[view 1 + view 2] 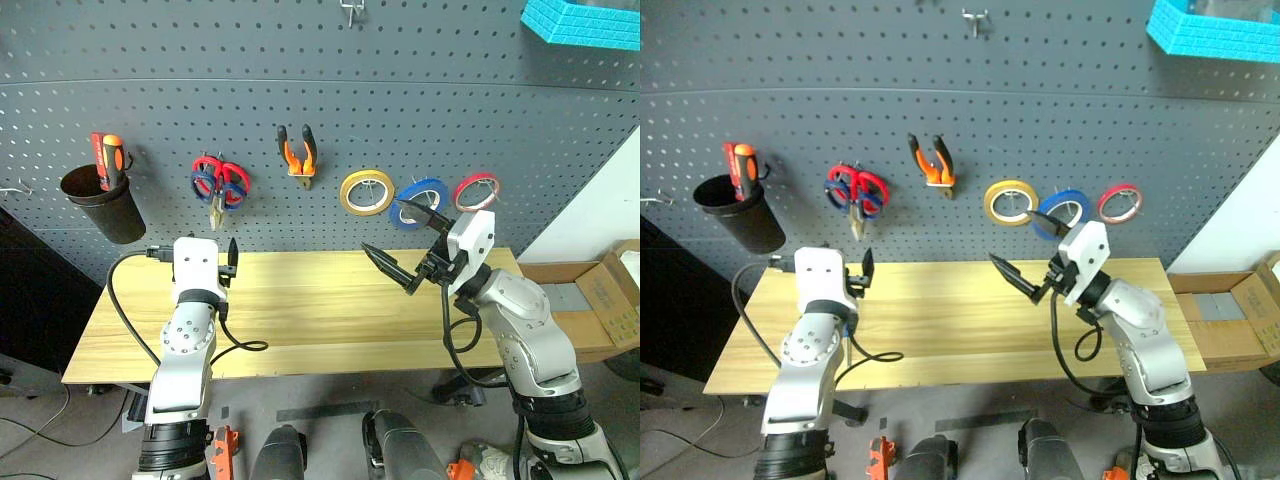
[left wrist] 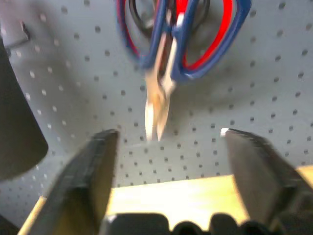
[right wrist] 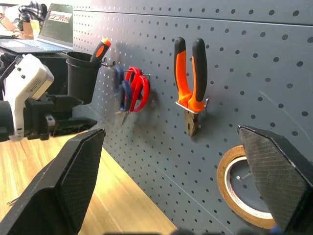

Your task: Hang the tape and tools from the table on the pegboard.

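The orange-red screwdriver's handle (image 1: 112, 152) pokes out above the black cup's rim, so the small blue-handled screwdriver should stay propped with its handle up when I lower it in.
The blue-handled scissors (image 1: 208, 184) hang on a hook of the dark grey pegboard (image 1: 300, 60), over a red-handled pair (image 1: 234, 184), blades down. My left gripper (image 2: 166, 147) is open just below the blade tips (image 2: 156, 117), level and facing the board, with nothing between its fingers. The orange-and-black pliers (image 1: 297, 155) hang further right, and the blue tape (image 1: 420, 203) hangs on its own hook. My right gripper (image 1: 403, 240) stands wide open and empty above the light wood table (image 1: 300, 310), in front of the blue tape.
A black cup (image 1: 100, 205) with an orange-red screwdriver (image 1: 110, 160) hangs at the board's left. A yellow roll (image 1: 367, 192) and a red roll (image 1: 477, 190) flank the blue tape. A turquoise basket (image 1: 580, 22) sits top right, a cardboard box (image 1: 600, 300) beside the table.
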You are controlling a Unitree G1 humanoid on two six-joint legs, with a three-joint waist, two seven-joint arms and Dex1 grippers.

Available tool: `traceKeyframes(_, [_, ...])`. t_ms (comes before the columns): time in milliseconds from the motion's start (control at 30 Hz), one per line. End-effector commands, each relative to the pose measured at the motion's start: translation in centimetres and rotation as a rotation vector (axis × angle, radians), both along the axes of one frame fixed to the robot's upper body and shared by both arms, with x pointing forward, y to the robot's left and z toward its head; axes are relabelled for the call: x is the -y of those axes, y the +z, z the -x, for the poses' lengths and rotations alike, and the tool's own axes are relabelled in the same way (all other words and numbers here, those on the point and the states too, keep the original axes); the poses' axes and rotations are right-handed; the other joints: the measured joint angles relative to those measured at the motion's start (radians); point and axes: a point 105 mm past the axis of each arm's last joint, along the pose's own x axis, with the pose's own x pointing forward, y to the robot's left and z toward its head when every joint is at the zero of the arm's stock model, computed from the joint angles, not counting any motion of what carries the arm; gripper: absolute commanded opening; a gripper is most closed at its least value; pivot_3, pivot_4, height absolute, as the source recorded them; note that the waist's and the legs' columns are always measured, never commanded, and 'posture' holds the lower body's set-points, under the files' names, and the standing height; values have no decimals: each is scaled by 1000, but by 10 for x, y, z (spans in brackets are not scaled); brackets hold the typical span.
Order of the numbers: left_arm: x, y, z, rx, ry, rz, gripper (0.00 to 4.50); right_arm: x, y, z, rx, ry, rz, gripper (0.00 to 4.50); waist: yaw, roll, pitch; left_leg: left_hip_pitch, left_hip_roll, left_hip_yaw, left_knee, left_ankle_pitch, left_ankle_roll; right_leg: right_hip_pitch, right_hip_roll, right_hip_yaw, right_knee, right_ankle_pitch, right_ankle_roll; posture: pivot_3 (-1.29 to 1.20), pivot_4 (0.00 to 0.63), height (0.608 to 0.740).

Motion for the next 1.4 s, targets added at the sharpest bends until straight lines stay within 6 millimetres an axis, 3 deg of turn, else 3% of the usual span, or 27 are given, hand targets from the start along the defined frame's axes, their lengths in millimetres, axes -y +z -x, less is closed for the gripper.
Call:
traceKeyframes(33, [-2, -22, 14, -66, 33, 52, 4453, -6, 4, 13, 39, 55, 35, 4500, 0, 1, -1, 0, 0, 0, 0, 0, 0, 0, 0, 0, 0, 0, 0, -36, 149, 740])
traceKeyframes(167, [-5, -64, 37, -232, 95, 169, 4453, -23, -9, 23, -3, 150, 99, 4500, -3, 1, -1, 4, 1, 0, 0, 0, 0, 3, 1, 0, 0, -1, -1, -44, 178, 740])
traceKeyframes(267, [-10, -73, 47, -283, 141, 194, 4453, -41, -16, 26, -40, 224, 135, 4500, -9, 0, 1, 7, 2, 0, -1, 0, 0, 5, 3, 0, 1, -5, -8, -42, 199, 740])
traceKeyframes(467, [-38, -64, 37, -308, 198, 186, 4453, -74, -14, 29, -85, 344, 149, 4500, -14, 2, 24, 10, 4, -3, -1, 0, 0, 7, 7, -1, 2, -7, -11, -24, 270, 740])
traceKeyframes(667, [-71, -51, 20, -315, 292, 224, 4453, -90, -14, 34, -133, 421, 184, 4500, -14, 3, 55, 7, 4, -4, -3, -1, -1, 4, 7, -1, 2, -6, -9, -13, 308, 740])
traceKeyframes(967, [-83, -57, 4, -414, 287, 360, 4453, -98, -12, 34, -169, 456, 204, 4500, -8, 3, 99, -1, 5, -7, -3, -2, -2, -2, 6, -3, 2, -7, -8, -8, 348, 740])
traceKeyframes(1400, [-94, -56, -25, -461, 225, 409, 4453, -97, -13, 29, -178, 410, 187, 4500, 0, 3, 121, -10, 4, -8, -3, -2, -2, -10, 2, -4, 2, -7, -8, -23, 360, 740])
